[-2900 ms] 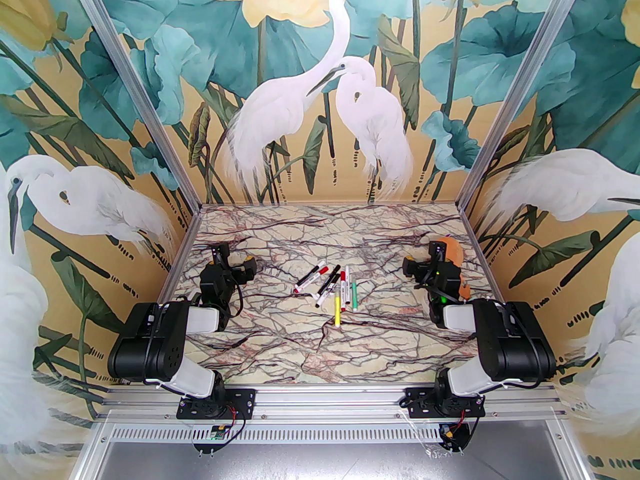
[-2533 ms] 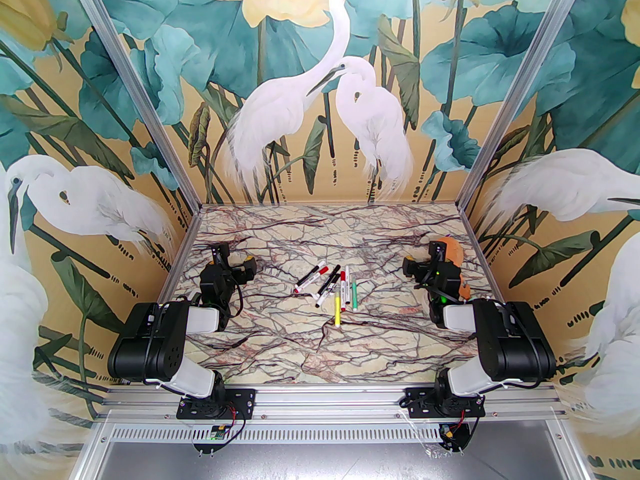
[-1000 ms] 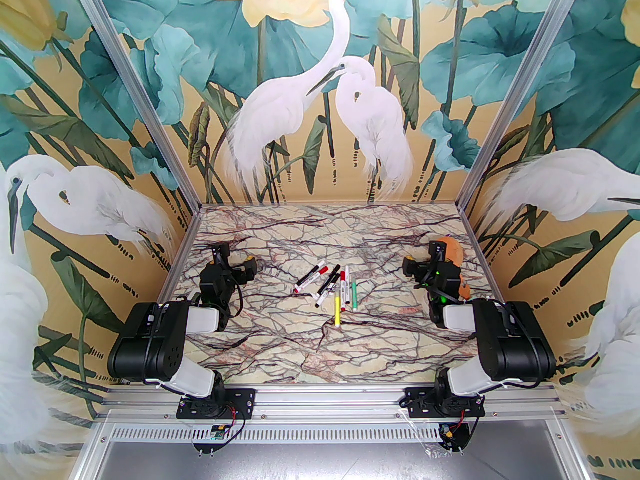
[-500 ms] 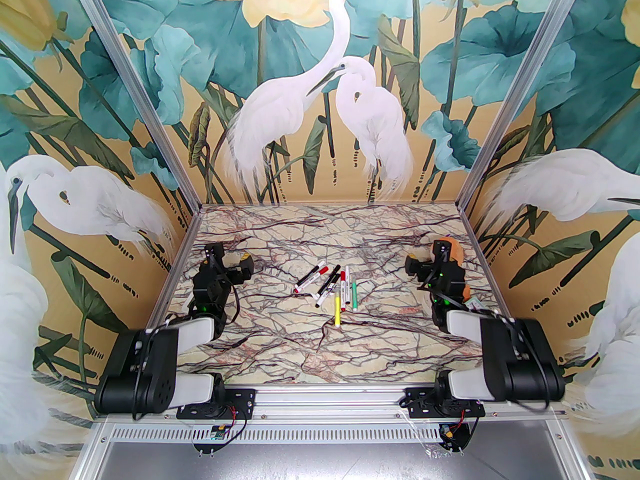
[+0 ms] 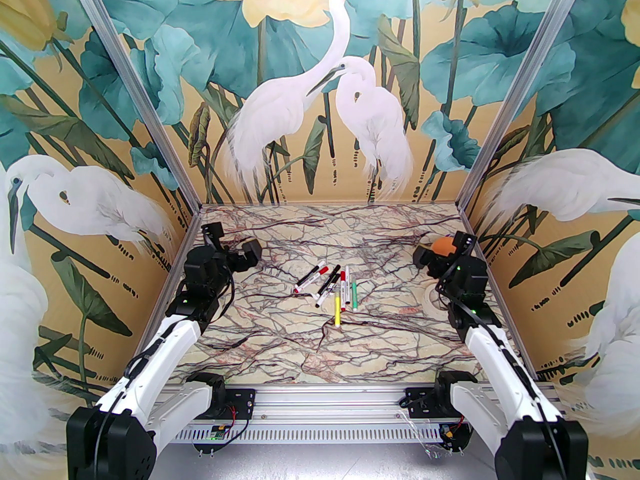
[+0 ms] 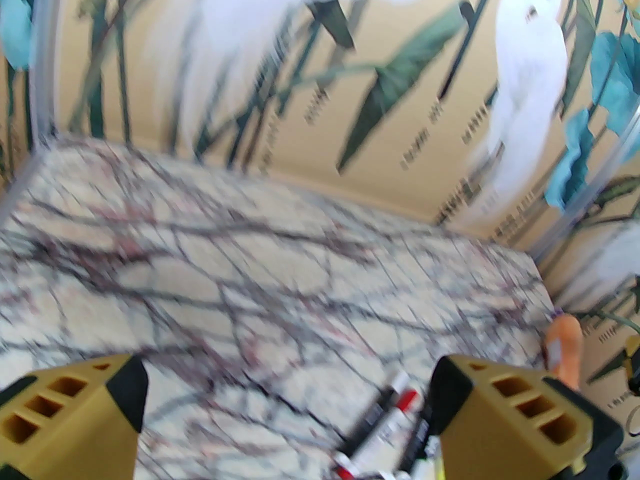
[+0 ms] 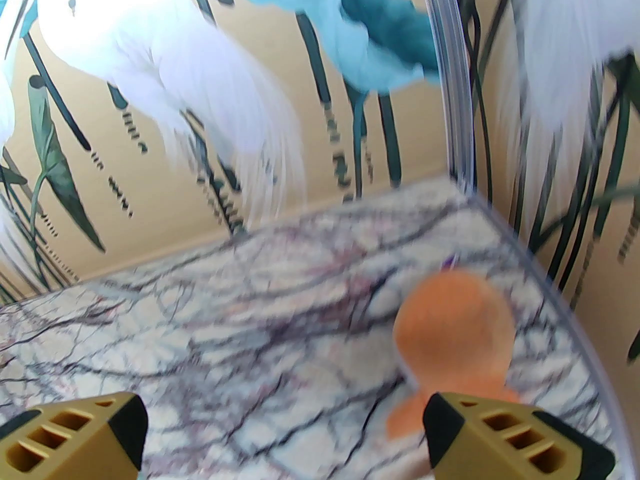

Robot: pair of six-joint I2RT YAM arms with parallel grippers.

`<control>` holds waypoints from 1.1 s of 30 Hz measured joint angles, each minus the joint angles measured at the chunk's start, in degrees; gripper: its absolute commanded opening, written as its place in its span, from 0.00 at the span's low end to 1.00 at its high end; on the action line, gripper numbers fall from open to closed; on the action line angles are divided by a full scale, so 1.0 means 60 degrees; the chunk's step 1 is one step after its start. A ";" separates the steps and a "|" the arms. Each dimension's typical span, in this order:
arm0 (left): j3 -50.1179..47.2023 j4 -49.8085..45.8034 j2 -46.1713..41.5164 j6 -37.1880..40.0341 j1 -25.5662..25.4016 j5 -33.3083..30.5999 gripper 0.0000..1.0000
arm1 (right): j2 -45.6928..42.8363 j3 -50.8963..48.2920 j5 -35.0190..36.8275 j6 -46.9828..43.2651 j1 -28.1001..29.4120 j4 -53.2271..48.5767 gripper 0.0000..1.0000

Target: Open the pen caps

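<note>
Clear tabletop lies between the robot's left gripper and the white-capped black pen, so the gripper should keep moving toward that pen's body until its open fingers straddle it.
Several pens [image 5: 332,288] lie in a loose cluster at the middle of the marbled table [image 5: 320,348], all with their pen caps on. One red cap [image 5: 324,270] and another red cap [image 5: 343,274] point to the back, beside a green pen [image 5: 354,293] and a yellow pen [image 5: 337,311]. My left gripper [image 5: 249,255] hovers left of the cluster, open and empty. In the left wrist view the left gripper [image 6: 287,398] has the blurred pens [image 6: 390,425] low between its fingers. My right gripper [image 5: 424,257] hovers right of the cluster, and in the right wrist view this gripper [image 7: 285,418] is open and empty.
An orange soft object [image 5: 444,245] lies at the back right, close behind the right gripper; the same orange object [image 7: 452,333] shows in the right wrist view. A white ring [image 5: 434,300] lies near the right arm. Painted walls enclose the table on three sides.
Both arms have unfolded from their tucked pose and stretched forward, lifting the grippers and carrying them slightly toward the back. The pens have not moved.
</note>
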 measured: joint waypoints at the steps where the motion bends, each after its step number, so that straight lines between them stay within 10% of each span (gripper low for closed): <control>1: 0.0168 -0.0306 0.0127 -0.0073 -0.0055 0.0153 0.99 | -0.0095 -0.0007 -0.0131 0.0168 0.0000 -0.0197 0.99; 18: 0.3752 -0.3967 0.4874 0.0940 -0.1388 0.1887 0.99 | -0.1209 -0.0714 -0.2178 0.1355 0.0000 -0.2171 0.99; 33: 0.7293 -0.6065 0.8743 0.2200 -0.2452 0.1698 0.66 | -0.1647 -0.0605 -0.2747 0.1428 0.0036 -0.3927 0.99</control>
